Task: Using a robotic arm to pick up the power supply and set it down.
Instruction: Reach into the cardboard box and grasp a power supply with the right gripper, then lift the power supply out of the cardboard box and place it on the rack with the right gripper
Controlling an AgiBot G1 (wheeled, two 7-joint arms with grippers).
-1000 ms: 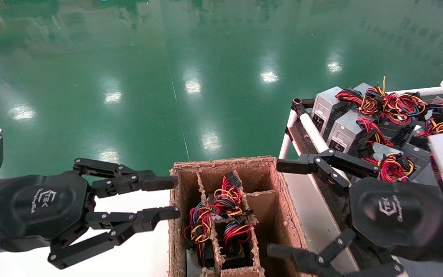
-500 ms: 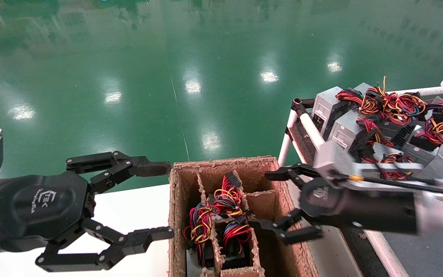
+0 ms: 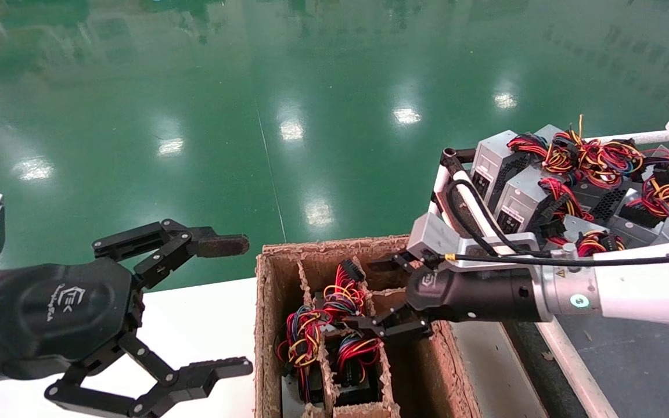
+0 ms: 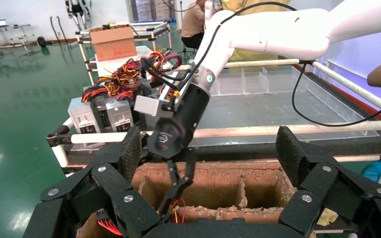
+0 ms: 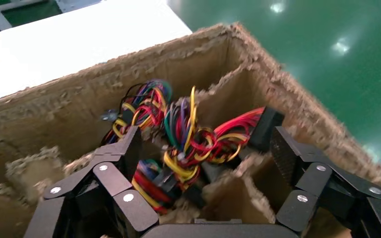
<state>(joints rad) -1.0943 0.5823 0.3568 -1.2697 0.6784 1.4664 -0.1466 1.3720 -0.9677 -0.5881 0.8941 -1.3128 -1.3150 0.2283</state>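
The power supply (image 3: 326, 324) should slide out and hang under the looped wire bundle (image 3: 344, 294) when I lift that bundle, because the wires come up from the grey casing between dividers.
A cardboard box (image 3: 268, 325) with paper dividers holds power supplies standing on end. Mostly their looped red, yellow and blue wire bundles (image 3: 340, 302) show, also seen in the right wrist view as wire bundles (image 5: 188, 139). My right gripper (image 3: 372, 293) reaches in from the right, open, its fingers straddling a wire bundle and the divider without closing on anything. In the right wrist view the right gripper (image 5: 206, 148) hangs just above the wires. My left gripper (image 3: 238, 305) is wide open and empty beside the box's left wall, over the white table.
Several grey power supplies (image 3: 517, 197) with wire bundles lie on a cart with white rails (image 3: 474, 200) at the right. The box's right compartments (image 4: 258, 186) look empty. A white table (image 3: 195, 325) carries the box; green floor lies beyond.
My right arm swung left from beside the cart and dipped its open gripper into the box over the wires. The left gripper's fingers spread wider.
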